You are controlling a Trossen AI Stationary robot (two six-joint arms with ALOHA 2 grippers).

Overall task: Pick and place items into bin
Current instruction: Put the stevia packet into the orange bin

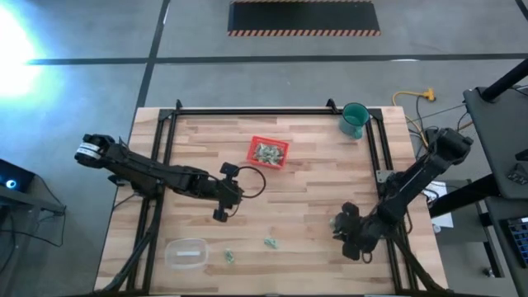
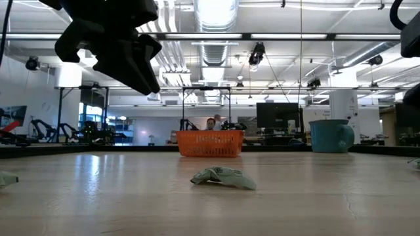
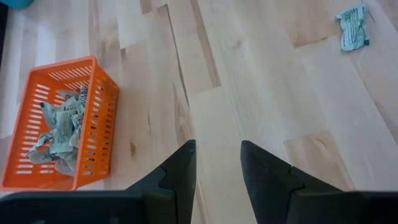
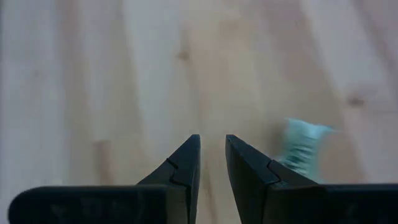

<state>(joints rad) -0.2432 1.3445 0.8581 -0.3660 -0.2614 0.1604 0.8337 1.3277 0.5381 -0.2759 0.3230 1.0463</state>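
The robot's right gripper should open its fingers wider and move over the wrapper (image 4: 302, 149) before it closes, because the pale-green wrapper is outside the narrow gap (image 4: 212, 171) between them.
The red tray (image 1: 268, 153) sits mid-table with several pale-green and white wrappers (image 3: 59, 127) heaped inside; it also shows in the low view (image 2: 210, 143). Loose wrappers lie flat on the wood near the near edge (image 1: 271, 242) (image 1: 228, 257); one is in the low view (image 2: 223, 177). My left gripper (image 1: 224, 206) (image 3: 217, 149) hovers open above bare wood between the tray and those wrappers, holding nothing. My right gripper (image 1: 351, 231) (image 4: 212, 143) is low over the table's right near part, its fingers a little apart and empty, with one wrapper (image 4: 303, 146) lying just beside them.
A teal cup (image 1: 355, 120) stands at the far right corner (image 2: 331, 136). A clear rounded container (image 1: 186, 252) lies near the near left edge. Black frame rails run along the table's left, far and right sides. Bare wood spans the middle.
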